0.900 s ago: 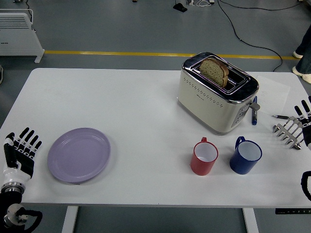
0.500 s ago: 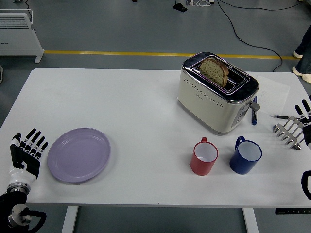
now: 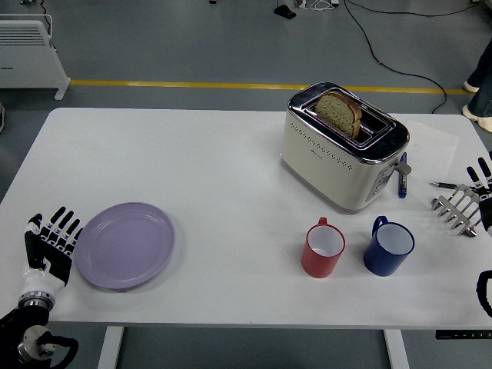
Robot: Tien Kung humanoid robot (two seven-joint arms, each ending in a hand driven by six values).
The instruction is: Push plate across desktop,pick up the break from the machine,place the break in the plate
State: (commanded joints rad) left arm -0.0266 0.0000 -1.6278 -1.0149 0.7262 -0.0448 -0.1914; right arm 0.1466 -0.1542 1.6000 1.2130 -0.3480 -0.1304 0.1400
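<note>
The slice of brown bread point(image 3: 340, 113) is upright and unbent above the toaster's open slot point(image 3: 334, 128), so it will slide out freely and stay flat when the robot lifts it.
A lilac plate point(image 3: 124, 244) lies on the white table point(image 3: 215, 169) at the front left. A cream toaster point(image 3: 342, 148) stands at the back right with a slice of brown bread point(image 3: 339, 112) sticking up from its slot. My left hand point(image 3: 52, 242) is open with fingers spread, just left of the plate's rim, close to it or just touching it. My right hand point(image 3: 480, 191) is at the right edge of the table, fingers spread, holding nothing, far from the toaster.
A red mug point(image 3: 323, 247) and a blue mug point(image 3: 388, 246) stand in front of the toaster. A blue pen point(image 3: 401, 180) lies beside the toaster. A metal rack point(image 3: 455, 207) sits by my right hand. A white heater point(image 3: 29, 48) stands on the floor.
My left hand has moved right, closing in on the plate's left rim. The plate, toaster and right hand have not moved.
</note>
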